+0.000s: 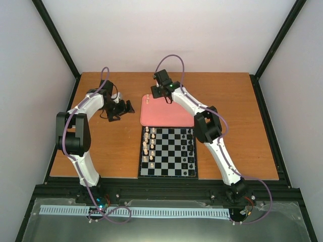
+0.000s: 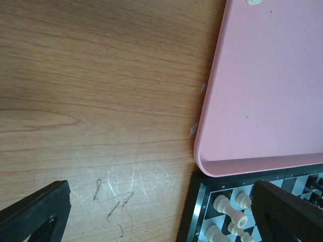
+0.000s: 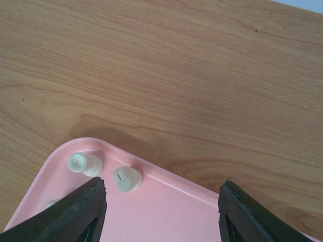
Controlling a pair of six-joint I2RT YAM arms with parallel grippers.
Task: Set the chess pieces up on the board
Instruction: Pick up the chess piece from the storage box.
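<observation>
A clear gap (image 3: 108,171) separates the notched cream piece from its neighbour. I should go on lowering my right gripper and close it once its fingers straddle the notched head (image 3: 123,180).
The board (image 1: 168,152) lies in front of the pink tray (image 1: 166,115). Cream chess pieces (image 1: 147,145) fill its two left columns, and black pieces (image 1: 191,151) stand along its right edge. My right gripper (image 3: 161,217) hangs open over the tray's far left corner (image 3: 166,177). Two cream pieces (image 3: 85,164) (image 3: 127,179) lie there just ahead of the left finger (image 3: 75,214), none between the jaws. My left gripper (image 2: 161,222) is open and empty over bare wood beside the board's corner (image 2: 199,212). The cream pieces (image 2: 237,219) there all stand upright.
Wooden tabletop (image 1: 227,101) stretches around the tray and board. In the left wrist view another cream piece (image 2: 252,2) shows at the tray's far edge. A black frame and pale walls enclose the table. The left arm (image 1: 75,131) stands to the board's left.
</observation>
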